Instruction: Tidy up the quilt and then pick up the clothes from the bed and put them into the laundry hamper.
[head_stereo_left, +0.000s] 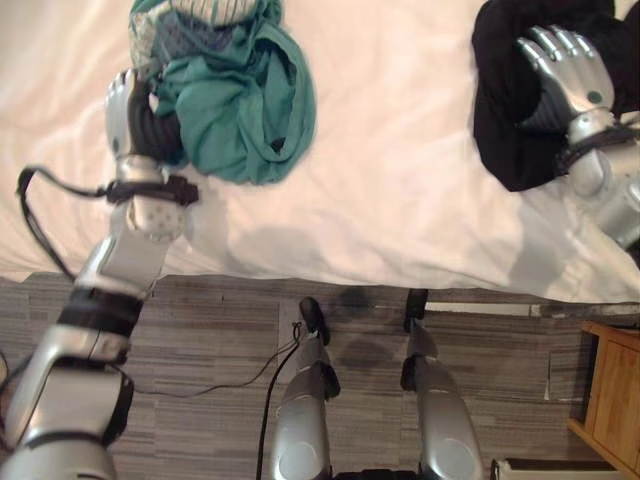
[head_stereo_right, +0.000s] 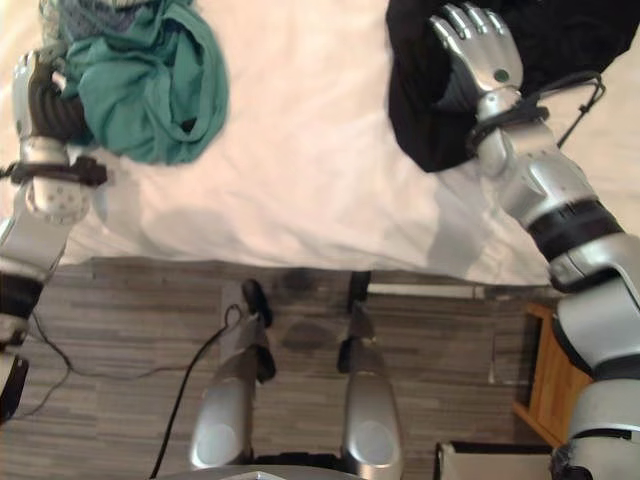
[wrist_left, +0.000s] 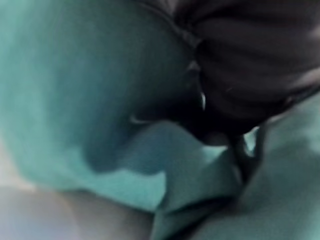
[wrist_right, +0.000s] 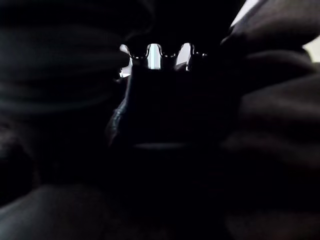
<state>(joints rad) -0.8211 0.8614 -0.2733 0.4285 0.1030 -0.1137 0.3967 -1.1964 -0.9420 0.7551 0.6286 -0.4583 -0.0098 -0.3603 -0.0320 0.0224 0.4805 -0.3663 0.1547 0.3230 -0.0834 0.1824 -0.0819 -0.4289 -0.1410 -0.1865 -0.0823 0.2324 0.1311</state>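
Observation:
My right gripper's fingers have a loose flap (head_stereo_left: 515, 165) spreading out beyond them, so the black garment (head_stereo_left: 500, 95) will hang down wide and limp when I carry it.
A crumpled teal garment (head_stereo_left: 245, 100) lies on the white quilt (head_stereo_left: 400, 190) at the left, with a pale patterned piece (head_stereo_left: 215, 10) on top of the heap. My left hand (head_stereo_left: 125, 105) is pressed against the heap's left side, palm to the cloth, its fingers uncovered along the heap's edge. At the right, a black garment (head_stereo_left: 505, 120) is bunched on the quilt. My right hand (head_stereo_left: 570, 75) rests flat on it, fingers (wrist_right: 154, 54) spread and nearly straight, with black cloth all around them.
The bed's near edge (head_stereo_left: 350, 280) runs across the view above a grey plank floor (head_stereo_left: 200, 340). A wooden bedside cabinet (head_stereo_left: 612, 390) stands at the lower right. A white-rimmed object (head_stereo_right: 490, 462) shows at the bottom right.

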